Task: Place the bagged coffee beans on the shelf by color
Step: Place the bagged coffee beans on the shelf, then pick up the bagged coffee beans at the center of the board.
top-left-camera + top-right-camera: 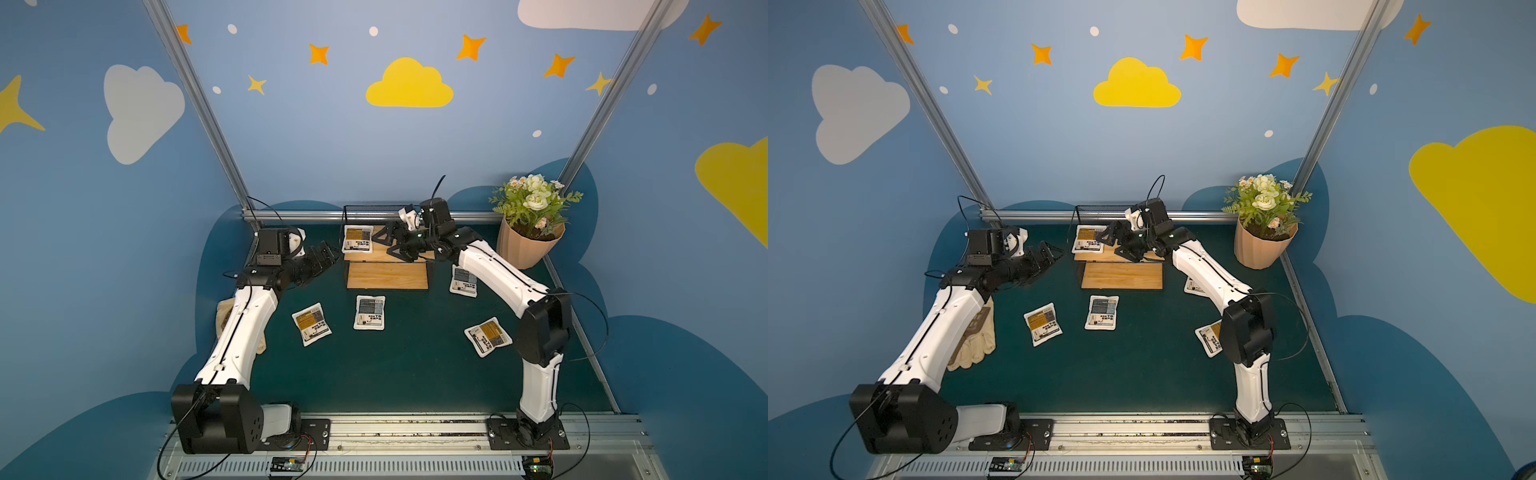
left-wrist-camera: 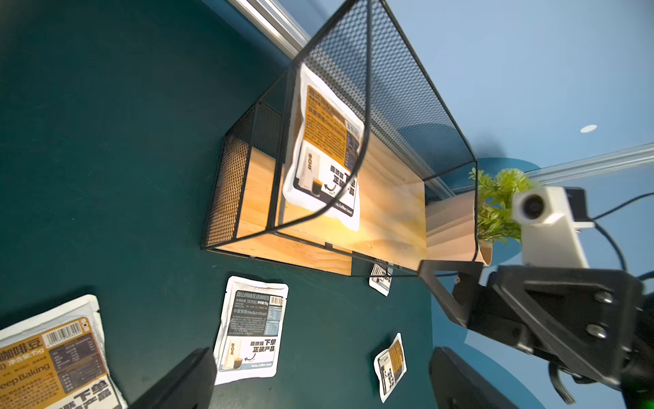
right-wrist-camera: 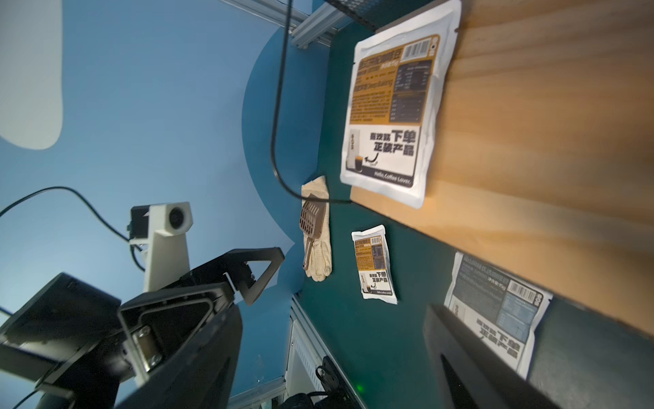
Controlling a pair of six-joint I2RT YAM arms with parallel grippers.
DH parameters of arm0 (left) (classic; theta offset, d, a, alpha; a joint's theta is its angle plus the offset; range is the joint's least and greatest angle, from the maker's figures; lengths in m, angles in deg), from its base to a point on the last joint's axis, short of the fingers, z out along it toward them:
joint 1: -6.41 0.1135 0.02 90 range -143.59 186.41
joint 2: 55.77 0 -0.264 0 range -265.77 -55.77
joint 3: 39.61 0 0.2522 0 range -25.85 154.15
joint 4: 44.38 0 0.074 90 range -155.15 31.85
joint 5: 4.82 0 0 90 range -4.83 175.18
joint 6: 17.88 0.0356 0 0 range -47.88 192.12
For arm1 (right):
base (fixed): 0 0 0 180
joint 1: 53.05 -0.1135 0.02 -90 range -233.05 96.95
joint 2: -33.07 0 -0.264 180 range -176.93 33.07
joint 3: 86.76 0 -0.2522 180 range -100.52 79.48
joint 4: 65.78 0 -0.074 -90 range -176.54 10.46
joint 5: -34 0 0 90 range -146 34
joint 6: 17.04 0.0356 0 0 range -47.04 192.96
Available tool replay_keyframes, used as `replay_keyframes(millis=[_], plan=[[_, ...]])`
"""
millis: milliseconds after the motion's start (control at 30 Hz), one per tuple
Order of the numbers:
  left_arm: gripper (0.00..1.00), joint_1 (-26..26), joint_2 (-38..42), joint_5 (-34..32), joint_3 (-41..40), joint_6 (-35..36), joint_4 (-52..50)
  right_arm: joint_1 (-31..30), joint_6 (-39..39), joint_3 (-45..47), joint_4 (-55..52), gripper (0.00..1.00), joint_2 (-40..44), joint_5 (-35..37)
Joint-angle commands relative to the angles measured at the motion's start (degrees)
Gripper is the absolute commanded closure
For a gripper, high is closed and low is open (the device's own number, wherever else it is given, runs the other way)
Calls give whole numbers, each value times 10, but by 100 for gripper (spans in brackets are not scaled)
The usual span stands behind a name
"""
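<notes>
The robot's right gripper should keep going to the free-lying orange bag on its own side (image 1: 487, 336) and close on that bag's edge, as there is open board (image 3: 524, 126) beside the shelved orange bag.
The shelf (image 1: 386, 276) (image 1: 1121, 276) stands at the back centre of the table. One orange-labelled bag (image 1: 357, 240) (image 2: 325, 148) (image 3: 389, 106) lies flat on the left end of its upper board. My right gripper (image 1: 388, 245) (image 3: 332, 354) hovers open just right of that bag, holding nothing. My left gripper (image 1: 326, 259) (image 2: 322, 382) is open and empty beside the shelf's left side. On the table lie an orange bag (image 1: 311, 324), a grey-blue bag (image 1: 369, 312), another grey-blue bag (image 1: 464, 281) right of the shelf, and an orange bag (image 1: 488, 336) at the front right.
A peach flower pot (image 1: 528, 245) with green plants stands at the back right corner. A tan glove with a brown scoop (image 1: 976, 336) (image 3: 315, 233) lies at the left edge, partly under my left arm. A metal rail (image 1: 311, 215) runs behind the shelf.
</notes>
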Motion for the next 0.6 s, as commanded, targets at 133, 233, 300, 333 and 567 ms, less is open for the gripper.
replay_keyframes(millis=[133, 233, 300, 333, 567], plan=[[0, -92, 57, -21, -50, 13, -10, 14, 30, 220, 75, 12, 184, 24], [0, -142, 76, -55, -71, 20, -21, 33, 33, 319, 71, 10, 255, 35], [0, -177, 87, -77, -86, 23, -26, 54, 40, 398, 68, 9, 309, 43], [0, -190, 92, -87, -91, 23, -27, 66, 43, 429, 65, 9, 330, 46], [0, -280, 88, -150, -134, 1, -6, 174, 46, 638, 1, 7, 487, 59]])
